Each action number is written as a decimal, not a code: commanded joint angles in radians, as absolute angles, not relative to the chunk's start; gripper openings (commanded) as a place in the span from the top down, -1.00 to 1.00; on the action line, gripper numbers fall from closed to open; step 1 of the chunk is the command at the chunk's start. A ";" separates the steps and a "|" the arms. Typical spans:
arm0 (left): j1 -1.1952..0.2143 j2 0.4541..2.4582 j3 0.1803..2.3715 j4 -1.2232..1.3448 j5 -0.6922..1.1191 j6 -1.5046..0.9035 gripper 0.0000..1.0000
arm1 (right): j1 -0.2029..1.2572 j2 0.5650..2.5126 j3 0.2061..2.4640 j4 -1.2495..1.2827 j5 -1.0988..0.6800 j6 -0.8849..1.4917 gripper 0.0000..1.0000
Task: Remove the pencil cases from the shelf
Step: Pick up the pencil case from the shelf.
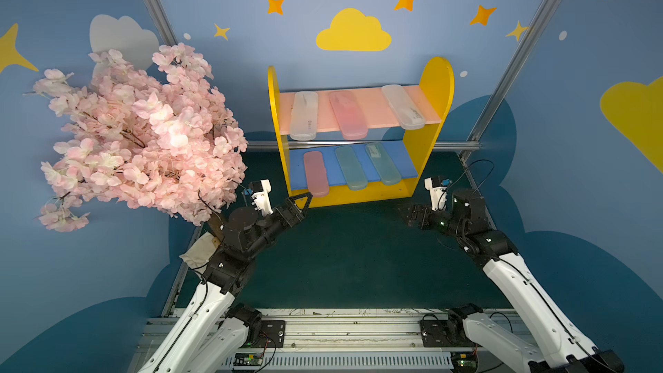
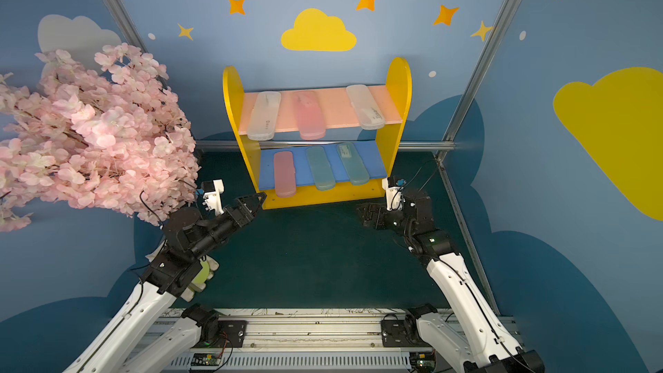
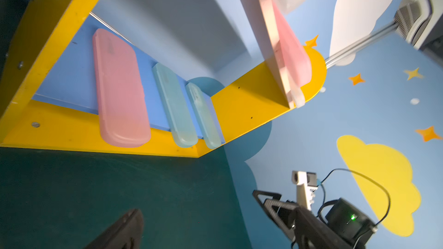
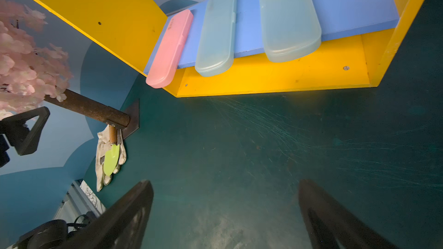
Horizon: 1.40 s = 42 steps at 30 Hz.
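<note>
The frosted clear pencil case (image 1: 304,114) nearest the tree sticks out past the upper board, so my left gripper should carry on going up and close on the case's front end (image 1: 302,134).
The shelf (image 1: 436,80) stands at the back of the green mat, with yellow sides. Its pink upper board carries three pencil cases: frosted clear (image 1: 304,115), pink (image 1: 347,114) and frosted clear (image 1: 402,106). On the blue lower board lie a pink one (image 1: 315,174) and two pale teal ones (image 1: 351,168) (image 1: 382,163), all overhanging the front edge. My left gripper (image 1: 304,206) is open and empty, close to the shelf's lower left front corner. My right gripper (image 1: 404,215) is open and empty, well above the mat in front of the shelf's right side (image 4: 374,73).
A pink blossom tree (image 1: 143,130) leans over the left arm, with its trunk (image 4: 91,111) fixed at the mat's left edge. A glove and a green trowel (image 4: 111,154) lie at the trunk's foot. Metal frame posts (image 1: 516,59) flank the shelf, and a rail (image 1: 323,328) runs along the front.
</note>
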<state>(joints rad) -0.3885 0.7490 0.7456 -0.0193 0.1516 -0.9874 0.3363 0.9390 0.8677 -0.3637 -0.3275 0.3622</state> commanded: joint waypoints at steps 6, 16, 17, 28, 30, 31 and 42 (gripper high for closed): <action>-0.428 0.878 0.856 0.154 0.036 -1.273 -1.00 | 0.404 0.903 0.892 -0.365 -0.219 0.397 -0.97; -0.448 1.011 0.982 0.202 -0.081 -1.471 -1.00 | 0.414 0.846 0.846 -0.339 -0.162 0.405 -0.97; -0.449 1.026 0.999 0.192 -0.089 -1.492 -1.00 | 0.414 0.841 0.843 -0.339 -0.154 0.405 -0.96; -0.437 1.165 1.155 0.158 -0.170 -1.511 -0.91 | 0.414 0.799 0.821 -0.334 -0.118 0.409 -0.93; -0.427 1.180 1.170 0.158 -0.166 -1.513 -0.83 | 0.414 0.790 0.816 -0.333 -0.111 0.408 -0.92; -0.420 1.189 1.175 0.161 -0.161 -1.515 -0.80 | 0.414 0.785 0.813 -0.333 -0.108 0.406 -0.91; -0.339 1.229 1.214 0.165 -0.115 -1.513 -0.51 | 0.414 0.717 0.759 -0.289 -0.051 0.407 -0.83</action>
<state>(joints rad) -0.3546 1.2171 1.1839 0.1551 -0.1425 -1.5188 0.4088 0.7383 0.7742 -0.3325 -0.0818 0.4080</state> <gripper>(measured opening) 0.757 0.915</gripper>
